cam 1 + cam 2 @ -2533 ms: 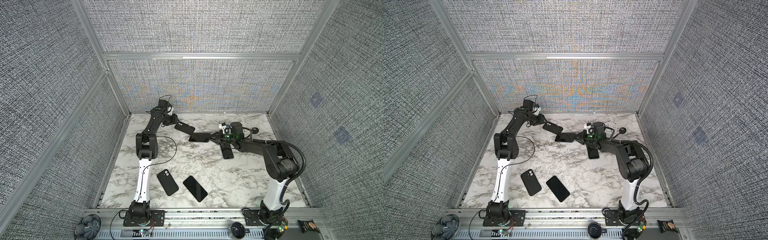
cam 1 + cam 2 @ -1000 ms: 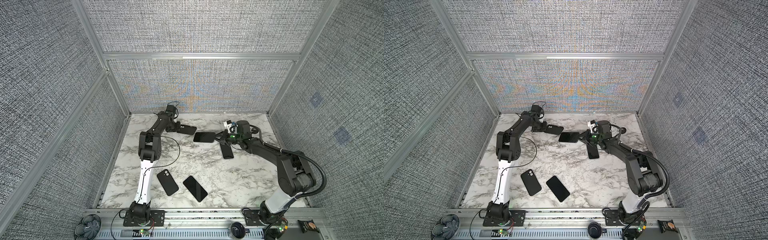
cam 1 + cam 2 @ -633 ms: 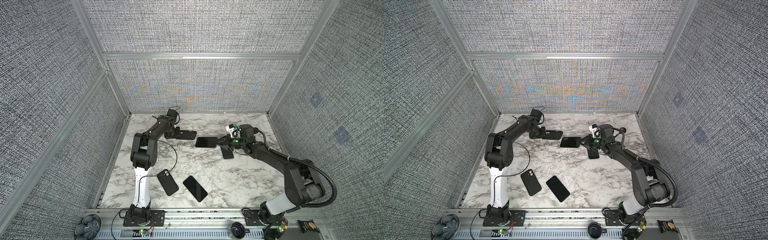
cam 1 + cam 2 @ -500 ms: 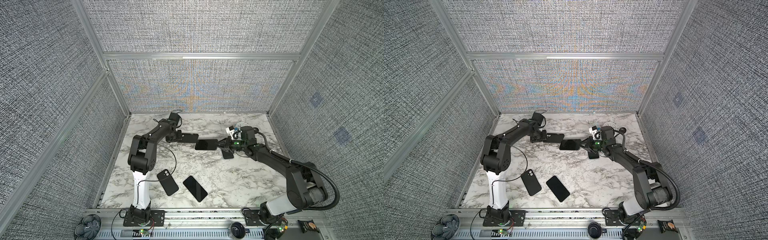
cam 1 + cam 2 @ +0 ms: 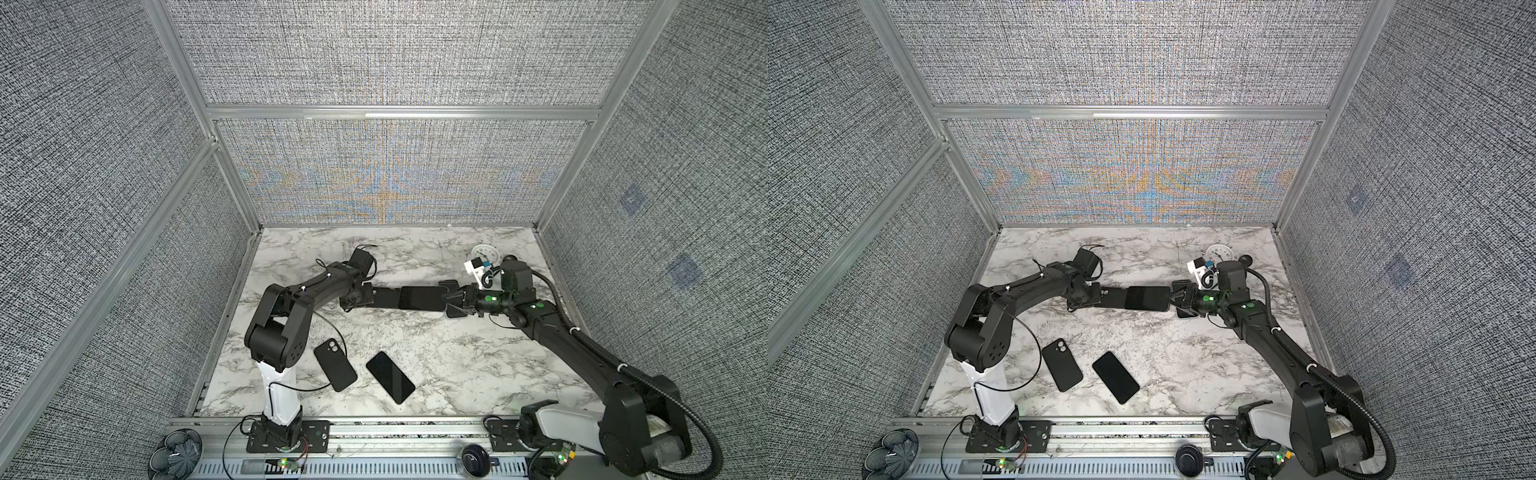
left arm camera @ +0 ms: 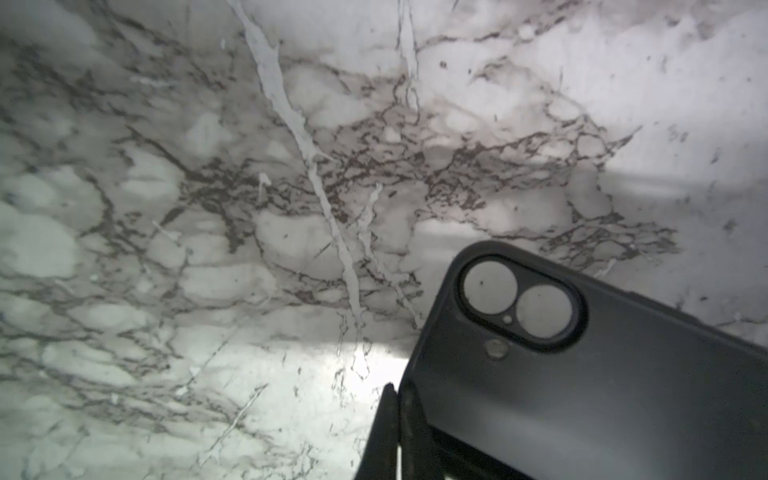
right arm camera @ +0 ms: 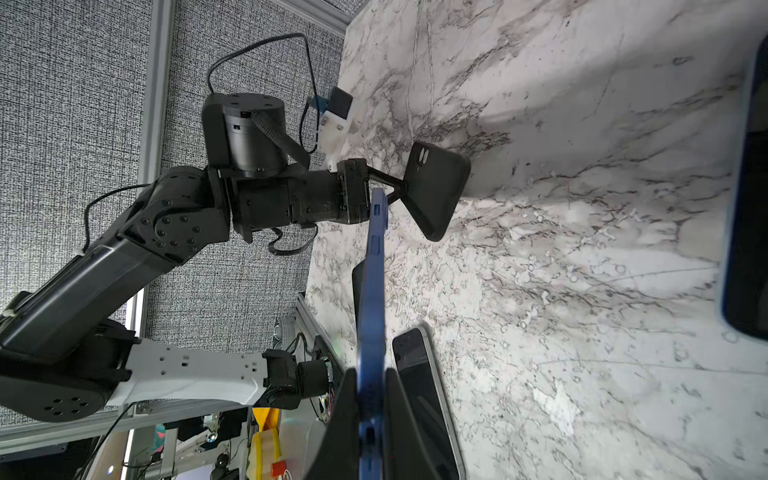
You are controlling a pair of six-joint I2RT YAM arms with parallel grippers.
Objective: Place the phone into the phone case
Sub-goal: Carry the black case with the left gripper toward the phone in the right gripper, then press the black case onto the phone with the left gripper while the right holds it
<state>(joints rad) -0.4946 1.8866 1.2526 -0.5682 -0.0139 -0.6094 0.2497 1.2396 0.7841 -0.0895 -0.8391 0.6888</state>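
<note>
My left gripper should keep lowering the case until it lies flat and then let it go, as the phone case's open side faces up over clear marble [image 5: 387,320].
In both top views my left gripper [image 5: 368,296] [image 5: 1100,297] is shut on one end of an empty black phone case [image 5: 385,297] [image 5: 1113,297], held above the marble table. The left wrist view shows marble through the camera holes of the case [image 6: 582,374], with the left gripper [image 6: 398,411] pinched on its edge. My right gripper [image 5: 446,300] [image 5: 1173,300] is shut on a blue-edged phone [image 5: 422,298] [image 5: 1147,298]. From above, the phone overlaps the case's free end. In the right wrist view the phone [image 7: 372,291] runs edge-on from the right gripper [image 7: 371,386] towards the case [image 7: 436,187].
An empty black phone [image 5: 335,364] case and a bare black phone [image 5: 390,377] lie near the front of the table [image 5: 478,365]. Another dark phone [image 5: 456,314] lies under my right gripper. A small white dial [image 5: 484,252] sits at the back right. Fabric walls enclose three sides.
Both arms have come forward and slightly to the right. The case has swung level and the gap between case and phone has closed, so the two now overlap.
</note>
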